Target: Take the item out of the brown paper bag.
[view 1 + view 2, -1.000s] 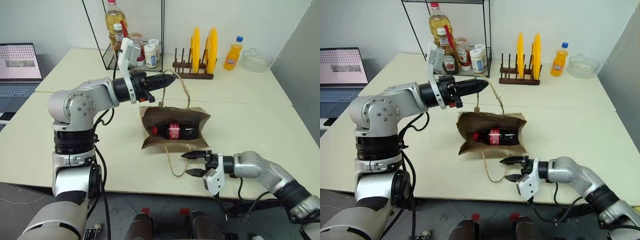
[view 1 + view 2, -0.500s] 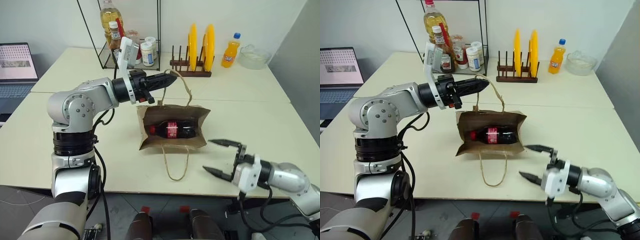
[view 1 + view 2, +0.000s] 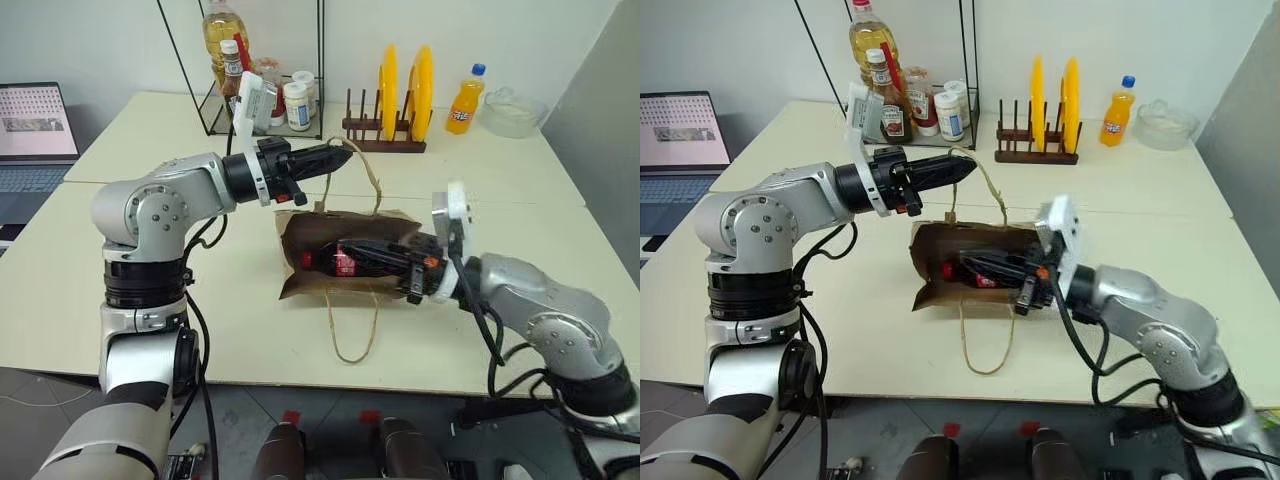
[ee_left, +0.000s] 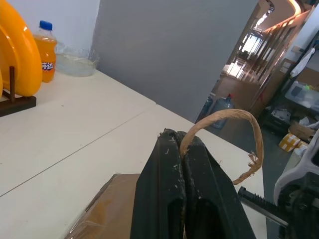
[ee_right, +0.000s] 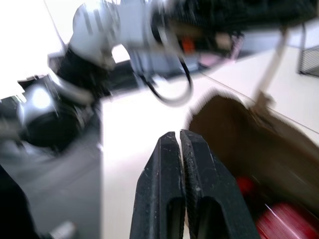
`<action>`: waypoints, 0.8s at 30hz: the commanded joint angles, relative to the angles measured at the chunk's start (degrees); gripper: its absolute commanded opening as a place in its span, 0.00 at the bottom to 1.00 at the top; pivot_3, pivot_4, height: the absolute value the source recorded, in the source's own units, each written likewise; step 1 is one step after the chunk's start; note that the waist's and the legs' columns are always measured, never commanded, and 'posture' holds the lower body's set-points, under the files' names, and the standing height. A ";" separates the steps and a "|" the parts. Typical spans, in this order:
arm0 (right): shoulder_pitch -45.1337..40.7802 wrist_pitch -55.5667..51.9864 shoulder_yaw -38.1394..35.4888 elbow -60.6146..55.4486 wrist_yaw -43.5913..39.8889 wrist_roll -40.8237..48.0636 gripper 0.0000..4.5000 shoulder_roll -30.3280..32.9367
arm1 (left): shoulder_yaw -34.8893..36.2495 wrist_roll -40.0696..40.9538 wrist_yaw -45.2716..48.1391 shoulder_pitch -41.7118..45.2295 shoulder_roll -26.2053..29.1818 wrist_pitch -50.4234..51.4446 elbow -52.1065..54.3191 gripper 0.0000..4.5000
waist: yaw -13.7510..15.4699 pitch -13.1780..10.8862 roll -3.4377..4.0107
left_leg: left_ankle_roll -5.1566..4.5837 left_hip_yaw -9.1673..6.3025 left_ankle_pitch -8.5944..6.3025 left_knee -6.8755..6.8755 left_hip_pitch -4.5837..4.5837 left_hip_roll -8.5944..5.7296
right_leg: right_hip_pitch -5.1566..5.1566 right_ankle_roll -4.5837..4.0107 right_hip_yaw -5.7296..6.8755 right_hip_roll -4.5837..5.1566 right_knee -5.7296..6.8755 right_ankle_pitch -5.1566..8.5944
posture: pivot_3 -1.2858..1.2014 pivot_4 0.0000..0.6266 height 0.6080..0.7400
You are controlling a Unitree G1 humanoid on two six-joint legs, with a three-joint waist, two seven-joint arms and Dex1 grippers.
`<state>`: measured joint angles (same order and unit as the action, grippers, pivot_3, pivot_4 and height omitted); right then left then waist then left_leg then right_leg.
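Note:
My right gripper's shut fingers are lying flat above the bottle [image 3: 344, 263], so I should point them down, open them wide and put them on both sides of its dark body [image 3: 367, 270] below the red label.
The brown paper bag [image 3: 298, 287] lies on its side in the middle of the table, mouth toward me. Its upper string handle [image 4: 227, 117] is pinched in my left gripper [image 3: 340, 155], which is shut and holds the loop up above the bag. The lower handle [image 3: 352, 340] lies slack on the table. The item, a dark bottle with a red label [image 3: 346, 266] and red cap [image 3: 307, 260], lies inside the bag. My right gripper [image 3: 345, 250] is shut at the bag's mouth, its black fingers [image 5: 169, 189] pressed together with nothing between them, stretched across the bottle [image 5: 284, 219].
At the back stand a wire rack [image 3: 250, 90] of sauce bottles, a wooden rack with yellow plates [image 3: 400, 95], an orange soda bottle [image 3: 462, 100] and a glass bowl [image 3: 512, 112]. A laptop [image 3: 35, 130] sits at the far left.
My right gripper rose from the table's near edge, rolled over, swung left to the bag's mouth and went from open to shut. The left gripper kept its hold.

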<state>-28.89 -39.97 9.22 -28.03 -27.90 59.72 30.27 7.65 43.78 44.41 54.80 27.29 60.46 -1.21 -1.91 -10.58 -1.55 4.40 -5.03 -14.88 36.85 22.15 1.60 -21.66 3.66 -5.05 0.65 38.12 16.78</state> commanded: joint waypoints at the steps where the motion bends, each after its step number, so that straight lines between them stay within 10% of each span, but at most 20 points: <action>1: -2.25 -1.57 2.20 2.14 1.23 -1.41 0.01 -4.98 | 0.40 0.44 0.21 1.85 0.37 -1.19 0.99 0.00 | 0.00 0.00 0.01 | 0.00 0.01 0.00 0.00 0.09 0.00 | -0.08 0.00 0.00 0.00 0.01 0.00 | 0.52 0.24 1.00; 18: -5.68 13.96 16.90 17.69 4.09 -49.92 0.01 -7.57 | 0.70 2.05 -1.18 0.44 0.12 -0.14 3.51 0.00 | -0.10 -0.01 0.02 | 0.20 0.18 0.15 0.12 0.82 -0.04 | -1.27 -0.05 -0.12 0.00 0.85 0.02 | 0.52 0.24 1.00; 24: -4.15 13.32 19.65 13.27 -1.00 -56.44 0.35 -3.87 | 0.48 2.07 -1.01 0.25 0.24 -0.81 3.21 0.00 | -0.15 -0.01 0.02 | 0.27 0.30 0.19 0.12 0.88 -0.03 | -1.44 -0.05 -0.25 0.00 0.91 0.02 | 0.52 0.24 1.00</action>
<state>-32.67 -27.52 28.87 -11.49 -27.49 4.93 25.97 7.09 44.93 43.19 54.66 27.32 60.70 0.10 -2.06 -10.59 -1.53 4.66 -4.73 -14.69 36.97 23.03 1.57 -23.09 3.61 -5.32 0.64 39.03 16.79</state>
